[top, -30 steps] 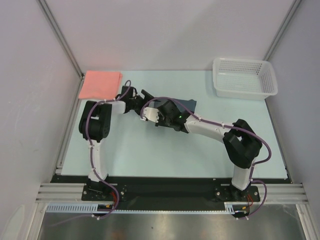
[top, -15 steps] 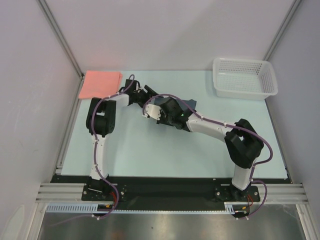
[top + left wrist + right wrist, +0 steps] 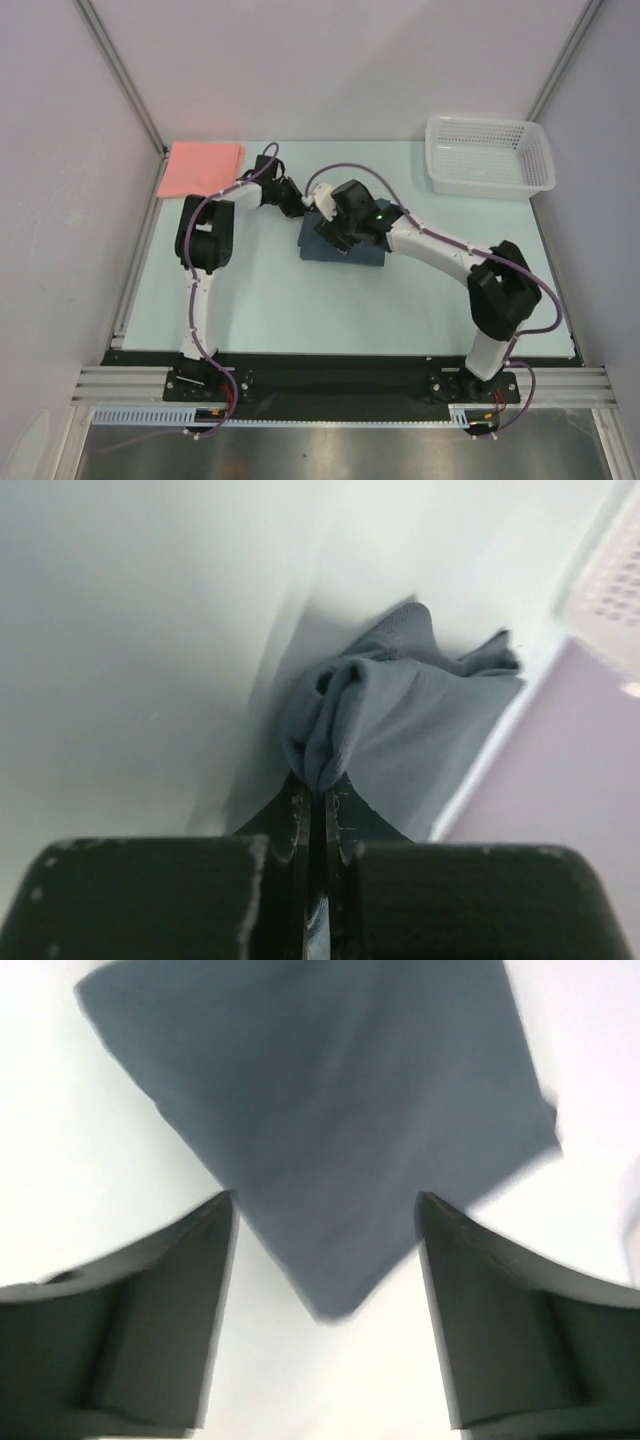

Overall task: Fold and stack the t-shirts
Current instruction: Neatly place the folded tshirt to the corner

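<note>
My right gripper should move away first, because it is hovering over the folded slate t-shirt (image 3: 318,244). My left gripper will then carry the shirt onto the salmon-pink t-shirt (image 3: 199,168).
The slate blue-grey t-shirt (image 3: 318,247) lies mid-table as a folded rectangle. My left gripper (image 3: 300,203) is at its far left corner, shut on a bunched fold of the cloth (image 3: 325,765); the rest of the shirt (image 3: 410,720) spreads beyond the closed fingers. My right gripper (image 3: 337,232) hovers over the shirt, open, with nothing between its fingers (image 3: 200,1290). In the right wrist view a corner of the shirt (image 3: 330,1130) points toward the gap between them. The salmon-pink t-shirt (image 3: 203,168) lies folded at the far left corner.
A white mesh basket (image 3: 488,155) stands at the far right of the table and also shows at the upper right edge of the left wrist view as a basket (image 3: 612,570). Grey walls close in the table on the left, the far side and the right.
My right gripper has opened, let go of the blue-grey shirt and shifted right above it. My left gripper has moved in and shut on the shirt's edge. The shirt now lies flat.
</note>
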